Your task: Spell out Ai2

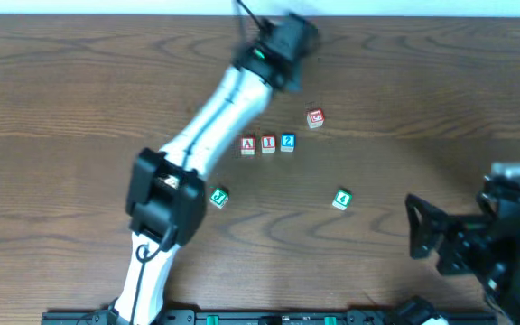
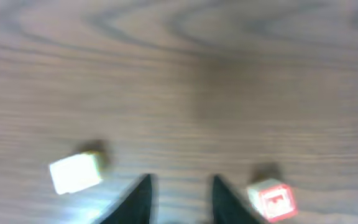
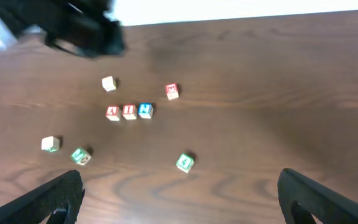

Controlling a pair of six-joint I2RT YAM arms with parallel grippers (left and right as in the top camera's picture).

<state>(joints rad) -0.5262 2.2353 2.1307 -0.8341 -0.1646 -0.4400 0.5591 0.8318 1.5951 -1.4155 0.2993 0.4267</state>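
Next, my right gripper closes and pushes the 2's outer side [image 1: 293, 143] while my left gripper pushes the A, because there are gaps between the A, I [image 1: 258, 144] and 2 blocks.
Three blocks stand in a row in mid-table: a red A [image 1: 247, 145], a red I [image 1: 268, 144] and a blue 2 [image 1: 287, 143]. The row also shows in the right wrist view, with A [image 3: 113, 112], I [image 3: 129, 111] and 2 [image 3: 145, 110]. My left gripper [image 1: 289, 41] is raised at the far side, beyond the row. In its blurred wrist view the fingers [image 2: 180, 202] are apart with nothing between them. My right gripper [image 1: 420, 230] is at the front right, wide open and empty [image 3: 185, 199].
A loose red block [image 1: 315, 117] lies right of the row's far side [image 2: 273, 200]. A pale block [image 2: 74, 173] lies near it [image 3: 109, 83]. Green blocks lie nearer the front [image 1: 219, 197] [image 1: 341, 199]. Another pale block [image 3: 50, 144] lies at left.
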